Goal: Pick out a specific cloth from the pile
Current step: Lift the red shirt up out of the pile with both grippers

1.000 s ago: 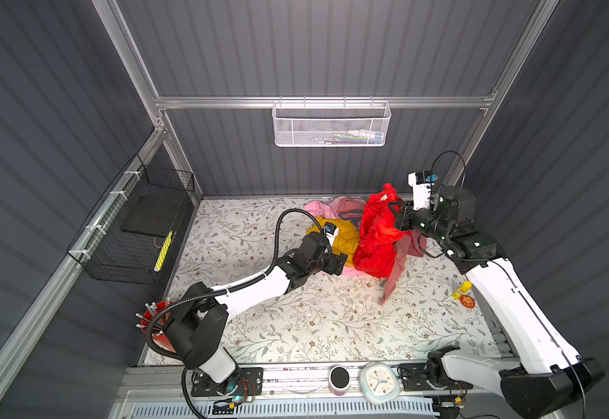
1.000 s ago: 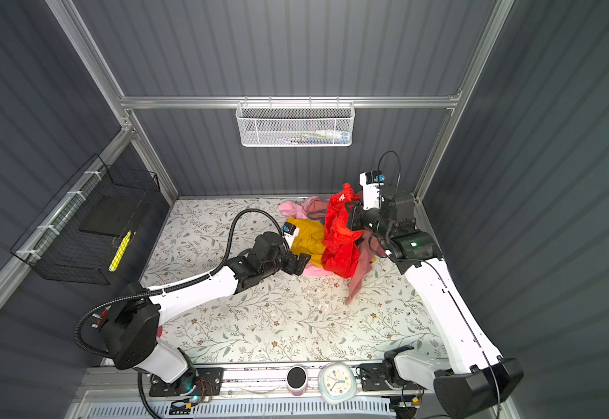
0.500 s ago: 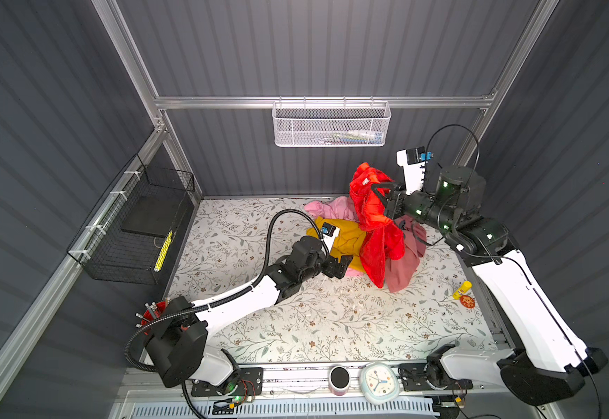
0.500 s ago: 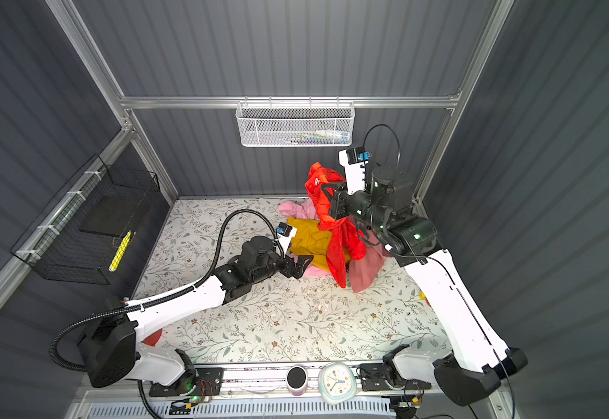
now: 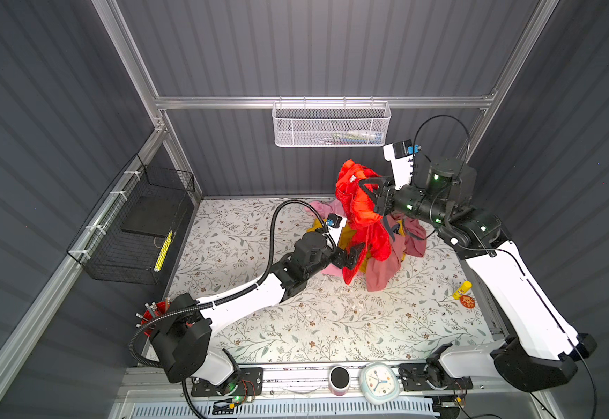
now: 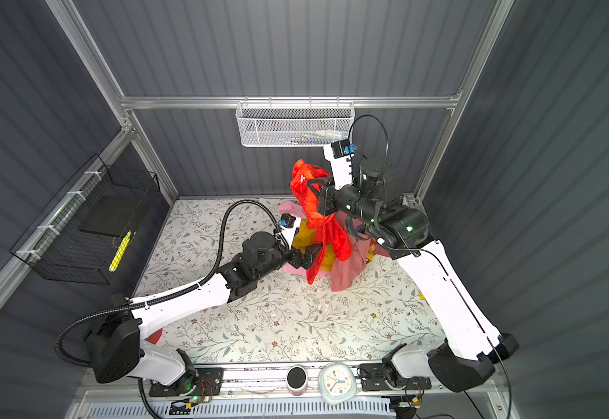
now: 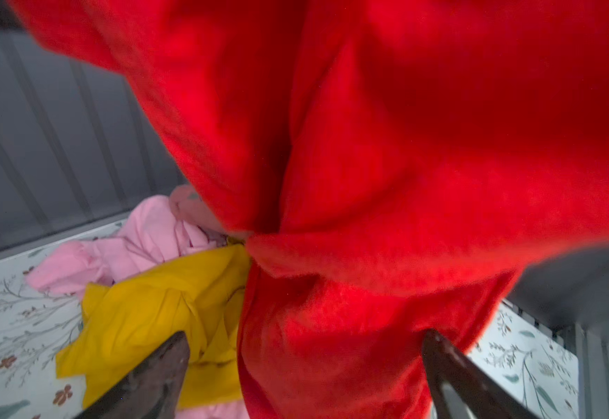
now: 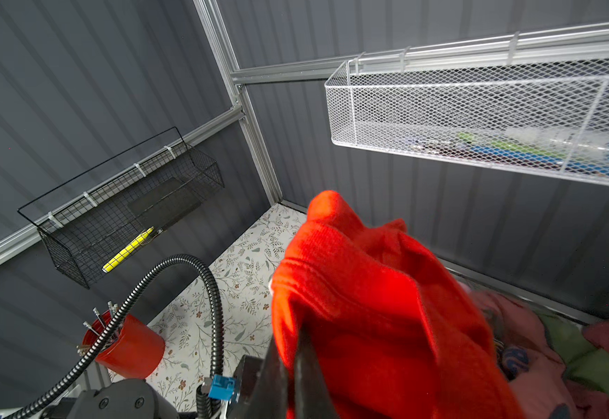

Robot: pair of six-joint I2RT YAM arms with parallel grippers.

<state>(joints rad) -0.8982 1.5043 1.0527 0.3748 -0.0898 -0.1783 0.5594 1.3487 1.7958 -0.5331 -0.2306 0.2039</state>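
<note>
The robot's right gripper is holding the cloth (image 5: 364,227) above the pile and the clear space (image 5: 252,241) is on the left gripper's side, so next the left gripper takes the cloth across.
The cloth (image 5: 362,214) (image 6: 328,232), bright scarlet red, hangs high above the table. My right gripper (image 5: 363,184) (image 6: 313,185) (image 8: 295,348) is shut on its upper fold. Its lower end trails down onto the pile (image 5: 410,239) (image 6: 350,265) of dusty-rose, yellow and light pink garments at the back of the table. My left gripper (image 5: 353,254) (image 6: 312,254) (image 7: 304,337) is open beside the hanging lower part. In the left wrist view the cloth (image 7: 404,181) fills the space between the spread fingers without being pinched. A yellow garment (image 7: 150,304) lies beside it.
A white mesh basket (image 5: 332,127) hangs on the back wall and a black wire basket (image 5: 139,225) on the left wall. A red cup (image 5: 154,319) of tools stands at the front left. A clock (image 5: 379,379) and a yellow glue stick (image 5: 462,290) sit front and right.
My right gripper has lifted the cloth up off the pile, well above the table. My left gripper has opened wider and moved up beside the hanging cloth.
</note>
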